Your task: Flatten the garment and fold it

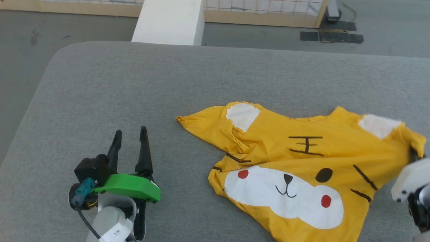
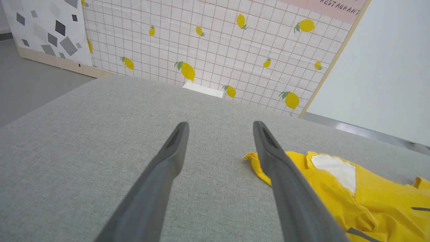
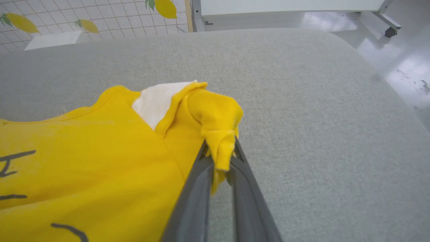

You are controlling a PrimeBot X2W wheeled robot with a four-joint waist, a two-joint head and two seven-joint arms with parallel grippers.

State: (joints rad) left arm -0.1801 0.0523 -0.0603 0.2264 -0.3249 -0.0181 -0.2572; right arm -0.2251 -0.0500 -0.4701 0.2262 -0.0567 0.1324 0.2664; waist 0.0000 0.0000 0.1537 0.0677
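The garment's side (image 1: 215,177) is bunched up in loose folds (image 1: 242,148) by the rolled sleeve, so it will open into a smooth edge when I spread the garment.
The garment (image 1: 302,161), a mustard-yellow T-shirt with a cartoon face, lies crumpled on the grey padded table (image 1: 168,84), right of centre. Its right sleeve is bunched between the fingers of my right gripper (image 3: 220,151), which is shut on it; in the head view that gripper (image 1: 415,154) sits at the shirt's far right edge. My left gripper (image 1: 131,134) hovers open above the bare table to the left of the shirt, nothing between its fingers. In the left wrist view the left gripper (image 2: 220,129) points past the garment's (image 2: 352,198) left sleeve tip.
The table's rounded edges run at the left and far side, with grey floor beyond. A white block (image 1: 169,20) stands behind the table's far edge. A lemon-print panel (image 2: 218,43) lines the back. A wheeled stand leg (image 3: 386,27) is on the floor to the right.
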